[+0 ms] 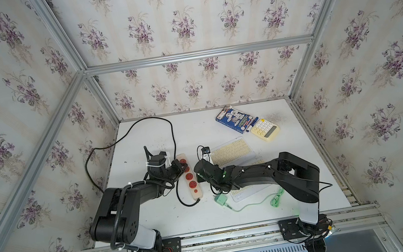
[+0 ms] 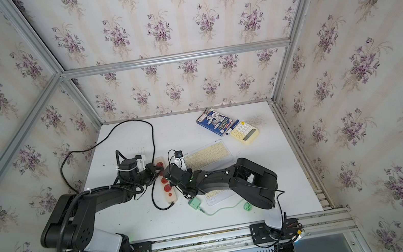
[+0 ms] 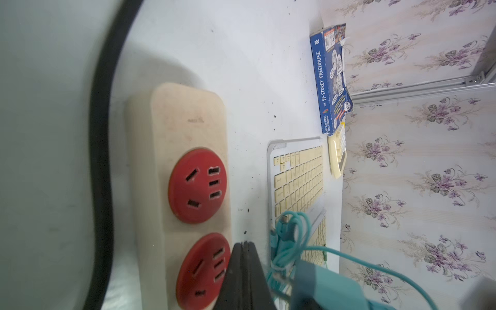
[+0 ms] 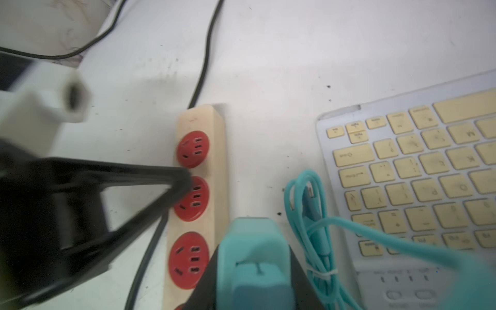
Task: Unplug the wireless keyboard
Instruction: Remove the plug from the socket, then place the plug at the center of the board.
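The mint-green charger plug (image 4: 253,245) is clear of the power strip's sockets, so the robot's left gripper should keep backing away and open past the black cord (image 1: 173,141).
The white wireless keyboard (image 1: 230,152) with cream keys lies mid-table, also in the right wrist view (image 4: 418,171). A similar keyed piece (image 1: 243,193) shows partly under my right arm. My right gripper (image 4: 253,249) is shut on a mint-green charger plug (image 4: 252,257), clear of the beige power strip (image 1: 193,184) with red sockets; both top views show it (image 2: 194,203). Its green cable (image 1: 256,203) trails to a tied bundle (image 1: 276,197); whether it reaches the keyboard I cannot tell. My left gripper (image 3: 243,245) is shut, its tips just above the strip (image 4: 218,150).
A blue book (image 1: 233,119), a marker (image 1: 253,122) and a cream calculator (image 1: 265,129) lie at the back right. The strip's black cord (image 1: 141,121) loops across the back left and off the table edge. Papered walls close three sides.
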You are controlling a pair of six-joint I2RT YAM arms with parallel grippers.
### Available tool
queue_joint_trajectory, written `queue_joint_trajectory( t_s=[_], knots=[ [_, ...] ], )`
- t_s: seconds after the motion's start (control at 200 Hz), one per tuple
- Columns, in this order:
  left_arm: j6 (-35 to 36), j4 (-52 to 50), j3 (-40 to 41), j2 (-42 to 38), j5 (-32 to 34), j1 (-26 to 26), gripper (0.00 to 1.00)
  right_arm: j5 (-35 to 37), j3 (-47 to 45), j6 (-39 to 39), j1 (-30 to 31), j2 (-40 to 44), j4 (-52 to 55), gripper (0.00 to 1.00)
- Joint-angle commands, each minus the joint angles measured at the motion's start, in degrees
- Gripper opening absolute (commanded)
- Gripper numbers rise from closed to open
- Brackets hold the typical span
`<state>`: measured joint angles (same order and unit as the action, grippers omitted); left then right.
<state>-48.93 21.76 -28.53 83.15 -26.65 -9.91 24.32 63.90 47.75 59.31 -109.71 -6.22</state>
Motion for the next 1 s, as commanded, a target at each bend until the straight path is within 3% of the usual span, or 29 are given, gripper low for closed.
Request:
queue_joint_trajectory(
  t_s=[0.0,0.17,0.42,0.624,0.809,0.904,0.994],
  knots=[
    [3.6,-12.9,-1.3,-5.7,4.7,0.0,0.00,-1.9,-1.0,4.9,-0.9,-1.1,-5.1,0.00],
    [4.4,-17.5,-0.4,-15.9,7.7,0.1,0.01,-4.0,-5.0,12.8,-2.1,-4.2,-14.2,0.00],
    [5.6,-22.0,-0.1,-24.2,10.1,0.1,0.03,-6.4,-2.9,21.7,-1.9,-10.7,-17.9,0.00],
    [6.4,-24.6,-1.1,-27.7,11.6,0.1,0.05,-3.7,-3.9,27.6,1.1,-12.4,-21.1,0.00],
    [8.2,-27.0,-2.4,-30.1,12.4,0.1,0.09,-4.0,-2.6,28.4,1.9,-14.5,-21.6,0.00],
    [11.1,-30.3,-3.6,-32.6,14.8,0.1,0.12,-2.4,-3.2,27.1,1.9,-13.8,-21.1,0.20],
    [13.3,-32.8,-3.8,-36.9,17.4,0.1,0.27,-0.3,-2.7,24.0,2.0,-10.4,-15.5,0.37]
  ],
)
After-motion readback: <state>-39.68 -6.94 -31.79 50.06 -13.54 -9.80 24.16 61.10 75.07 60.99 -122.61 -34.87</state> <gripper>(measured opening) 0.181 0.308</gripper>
